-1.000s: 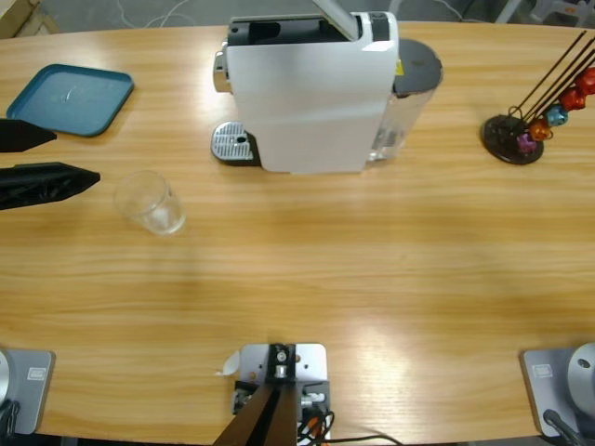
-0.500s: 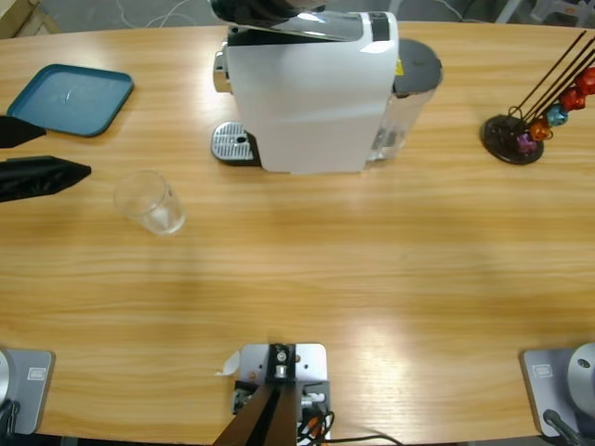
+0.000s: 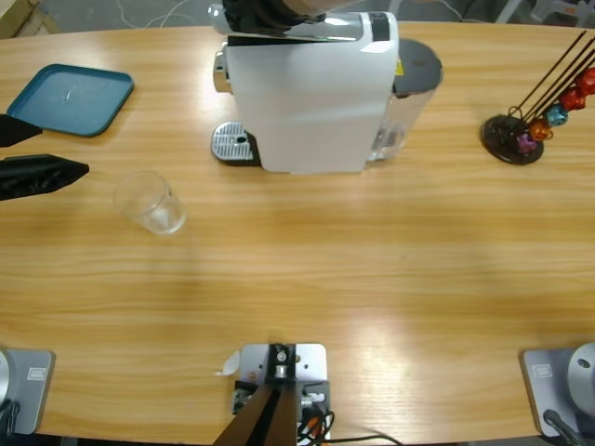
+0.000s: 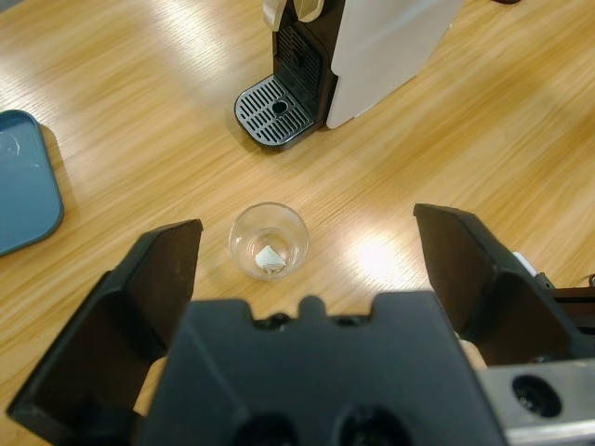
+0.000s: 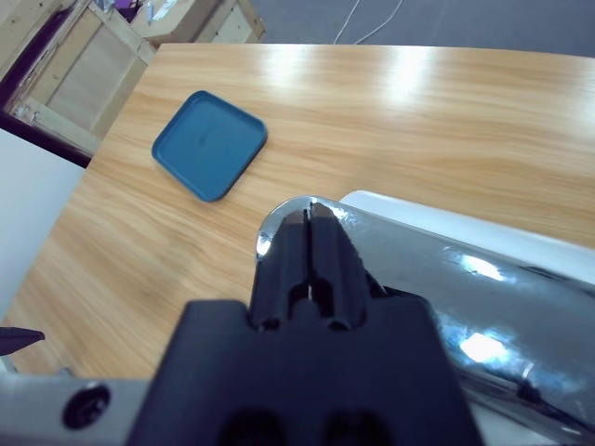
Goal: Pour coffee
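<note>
The round base of the clear glass (image 3: 152, 203) has a white patch (image 4: 270, 259) within it, so the patch will move along with the glass when the robot lifts it.
A clear glass (image 3: 149, 203) with a small white piece in the bottom stands on the table, left of the white coffee machine (image 3: 311, 93). No coffee shows in the glass or anywhere else. My left gripper (image 3: 60, 149) hangs open at the table's left edge, apart from the glass. In the left wrist view the glass (image 4: 269, 242) sits between and beyond the spread jaws of my left gripper (image 4: 307, 228). My right gripper (image 5: 311, 218) is shut, its tips resting on the front end of the chrome lever (image 5: 446, 279). The lever lies flat on top of the machine, under my right gripper (image 3: 249, 13).
A teal tray (image 3: 70, 98) lies at the back left, close to my left gripper. The machine's metal drip grate (image 3: 232, 144) faces left, with nothing on it. A black capsule stand (image 3: 521, 130) with coloured capsules is at the far right.
The machine's lever went from raised to flat, with my right gripper now on top of it. My left gripper drew back a little toward the left edge.
</note>
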Robot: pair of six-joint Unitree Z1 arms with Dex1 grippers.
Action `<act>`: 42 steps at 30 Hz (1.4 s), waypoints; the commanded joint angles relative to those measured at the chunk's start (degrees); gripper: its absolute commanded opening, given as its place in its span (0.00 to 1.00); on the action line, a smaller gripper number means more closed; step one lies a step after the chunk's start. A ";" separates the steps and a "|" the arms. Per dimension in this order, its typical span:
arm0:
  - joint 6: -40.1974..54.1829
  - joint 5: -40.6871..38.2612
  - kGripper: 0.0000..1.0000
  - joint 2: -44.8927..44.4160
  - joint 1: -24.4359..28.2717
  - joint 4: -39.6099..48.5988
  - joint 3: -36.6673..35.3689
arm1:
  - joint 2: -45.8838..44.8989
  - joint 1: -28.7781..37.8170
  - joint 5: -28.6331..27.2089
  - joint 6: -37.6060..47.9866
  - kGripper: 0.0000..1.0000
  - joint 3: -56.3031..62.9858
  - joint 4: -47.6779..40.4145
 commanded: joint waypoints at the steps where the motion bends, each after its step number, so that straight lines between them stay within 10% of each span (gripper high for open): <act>1: -0.87 0.84 1.00 -1.91 -0.10 0.39 3.82 | 9.09 -0.73 3.49 0.42 0.00 7.49 2.77; 13: -0.87 3.16 1.00 -3.79 -0.10 0.49 4.71 | 0.09 -0.69 1.62 -8.93 0.06 7.90 1.52; 14: -0.94 4.03 1.00 -3.61 -0.10 0.49 5.03 | -2.23 -0.48 2.22 -12.02 0.67 6.76 1.42; 15: -1.24 5.04 1.00 -3.35 -0.10 0.49 5.38 | -4.74 -0.17 2.91 -14.33 0.98 5.63 1.42; 22: -5.30 10.12 1.00 -0.55 -3.37 -1.88 12.20 | -18.86 6.18 4.44 -18.98 1.00 4.72 4.74; 42: -9.57 13.88 1.00 18.64 -11.71 -49.94 36.65 | -22.07 9.27 -1.47 -14.73 1.00 9.04 10.61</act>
